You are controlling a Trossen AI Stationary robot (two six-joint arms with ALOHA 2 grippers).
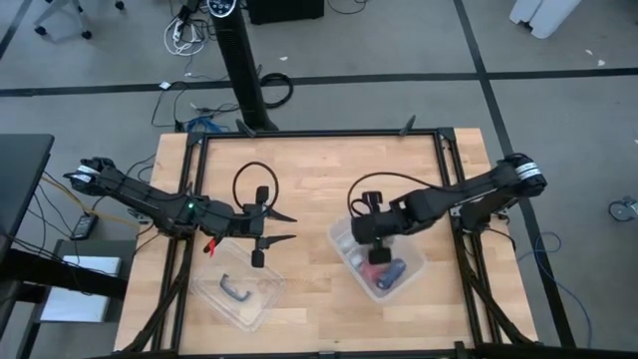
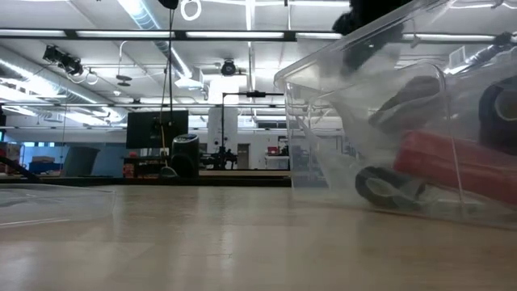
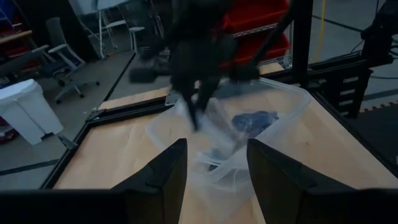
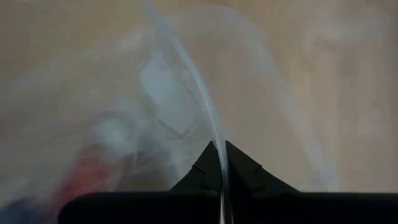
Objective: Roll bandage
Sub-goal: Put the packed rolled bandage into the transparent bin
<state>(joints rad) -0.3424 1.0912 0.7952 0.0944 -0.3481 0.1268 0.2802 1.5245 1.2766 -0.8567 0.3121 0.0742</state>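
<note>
I need to let go with my right gripper, because it is pinching only a thin clear plastic edge (image 4: 200, 85). I should then move it over the things in the tub (image 1: 383, 271) and reach down around the bandage.
A clear plastic tub (image 1: 384, 261) stands on the table right of the middle. It holds a red roll (image 2: 460, 166), a blue thing (image 3: 255, 121) and dark things (image 2: 388, 186). I cannot pick out the dark brown bandage among them. My right gripper (image 1: 374, 249) points down over the tub and is shut on a clear plastic bag. My left gripper (image 1: 287, 228) is open and empty, level above the table left of the tub, pointing toward it; it also shows in the left wrist view (image 3: 217, 155). My right gripper (image 4: 222, 146) pinches a bag's thin clear plastic between the two fingers, both fingers inside the tub's rim. The fingers come from above, pointing down. The tub's bottom (image 2: 420, 208) rests on the table.
A second clear plastic piece with a black handle (image 1: 239, 292) lies at the table's near left. A black frame (image 1: 319, 135) runs around the wooden table top. Bare wood lies between the two arms and at the far side.
</note>
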